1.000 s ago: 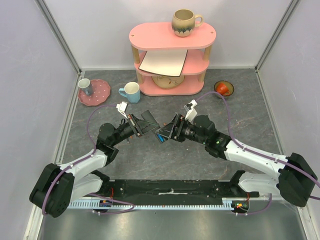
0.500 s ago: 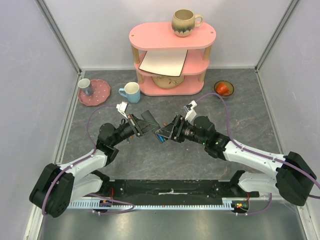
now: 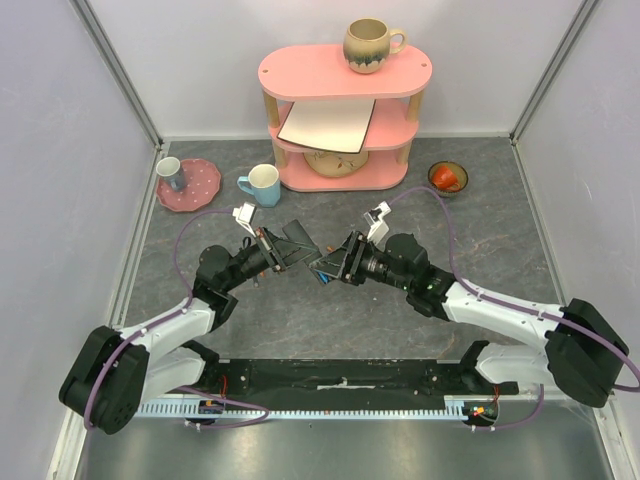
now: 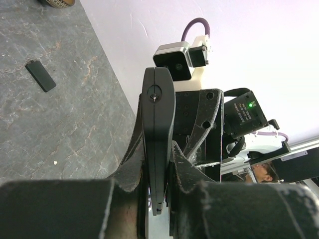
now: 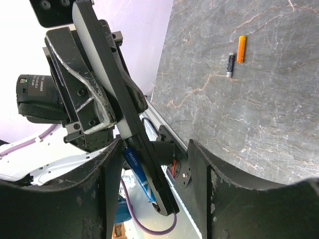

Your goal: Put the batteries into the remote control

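The blue battery [image 5: 140,173] sticks out of the slot in the remote control, so my right gripper should open, back away, and return to push the blue battery's side [image 5: 136,168] in.
My left gripper [image 4: 158,169] is shut on the remote control [image 4: 158,124], a slim black bar held edge-up above the table. In the top view, the remote control [image 3: 308,258] bridges the left gripper [image 3: 280,250] and right gripper [image 3: 335,264]. In the right wrist view, the right gripper [image 5: 154,149] straddles the remote's [image 5: 160,194] free end. A blue battery [image 5: 137,172] lies along the remote beside one finger, and a gap shows before the other. An orange battery [image 5: 241,49] and a dark battery [image 5: 230,64] lie on the table.
A small flat black piece [image 4: 41,75] lies on the grey table. At the back stand a pink shelf [image 3: 340,120] with a mug [image 3: 370,45] on top, a blue mug [image 3: 262,185], a pink plate [image 3: 200,188] and a small bowl [image 3: 448,177].
My right gripper has edged left toward the remote and its jaws have narrowed. The left arm and remote have stayed still.
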{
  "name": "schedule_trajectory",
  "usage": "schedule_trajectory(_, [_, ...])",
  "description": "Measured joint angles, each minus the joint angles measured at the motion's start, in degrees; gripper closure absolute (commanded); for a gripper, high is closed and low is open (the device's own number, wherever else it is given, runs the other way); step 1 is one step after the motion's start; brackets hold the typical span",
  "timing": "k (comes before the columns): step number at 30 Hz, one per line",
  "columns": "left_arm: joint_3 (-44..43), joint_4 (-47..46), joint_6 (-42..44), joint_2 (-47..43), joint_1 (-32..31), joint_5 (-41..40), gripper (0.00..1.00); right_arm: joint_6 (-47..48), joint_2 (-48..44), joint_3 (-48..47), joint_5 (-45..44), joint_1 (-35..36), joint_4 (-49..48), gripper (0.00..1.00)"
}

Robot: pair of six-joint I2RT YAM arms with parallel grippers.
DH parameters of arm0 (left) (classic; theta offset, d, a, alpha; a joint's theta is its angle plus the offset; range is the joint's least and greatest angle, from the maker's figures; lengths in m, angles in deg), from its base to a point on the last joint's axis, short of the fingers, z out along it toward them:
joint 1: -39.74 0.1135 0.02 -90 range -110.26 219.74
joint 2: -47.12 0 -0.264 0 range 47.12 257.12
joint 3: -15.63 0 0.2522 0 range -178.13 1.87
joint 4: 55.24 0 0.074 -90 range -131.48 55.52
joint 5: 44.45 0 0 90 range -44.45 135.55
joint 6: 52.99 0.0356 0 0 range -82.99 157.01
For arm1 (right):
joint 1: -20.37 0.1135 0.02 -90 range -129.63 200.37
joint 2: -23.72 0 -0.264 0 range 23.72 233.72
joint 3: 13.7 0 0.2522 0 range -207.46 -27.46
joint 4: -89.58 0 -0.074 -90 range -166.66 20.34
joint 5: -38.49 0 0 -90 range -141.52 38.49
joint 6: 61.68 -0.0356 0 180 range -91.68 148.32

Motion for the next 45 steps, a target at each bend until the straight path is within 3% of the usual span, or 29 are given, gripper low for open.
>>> schedule_trajectory(8, [-0.4,0.0,0.0,0.2,0.0,-0.1,0.98,-0.3,1.5,0.0,0.7,1.2,-1.8,0.53])
schedule_trajectory(11, [-0.4,0.0,0.0,0.3,0.0,-0.2,0.98,-0.5,1.6,0.0,0.9,1.4,-2.4,0.52])
schedule_trajectory(12, [-0.4,0.0,0.0,0.3,0.0,-0.2,0.98,-0.5,1.6,0.0,0.9,1.4,-2.5,0.51])
schedule_trajectory(16, [-0.4,-0.5,-0.1,0.3,0.0,-0.3,0.98,-0.3,1.6,0.1,0.8,1.4,-2.1,0.28])
schedule_trajectory(19, [-0.4,-1.7,0.0,0.2,0.0,-0.5,0.98,0.2,1.6,0.2,0.8,1.4,-0.3,0.21])
schedule_trajectory(31, [-0.4,-2.6,0.0,0.2,0.0,-1.4,0.98,5.8,-0.5,-3.2,0.9,1.3,8.3,0.11])
schedule_trajectory(38, [-0.3,-3.0,0.0,0.1,0.0,-1.3,0.98,11.2,-6.4,-4.9,2.1,-1.7,12.0,0.14])
schedule_trajectory(45, [0.0,-3.2,0.0,0.1,0.0,-1.0,0.98,13.5,-7.5,-4.6,2.8,-3.4,13.6,0.29])
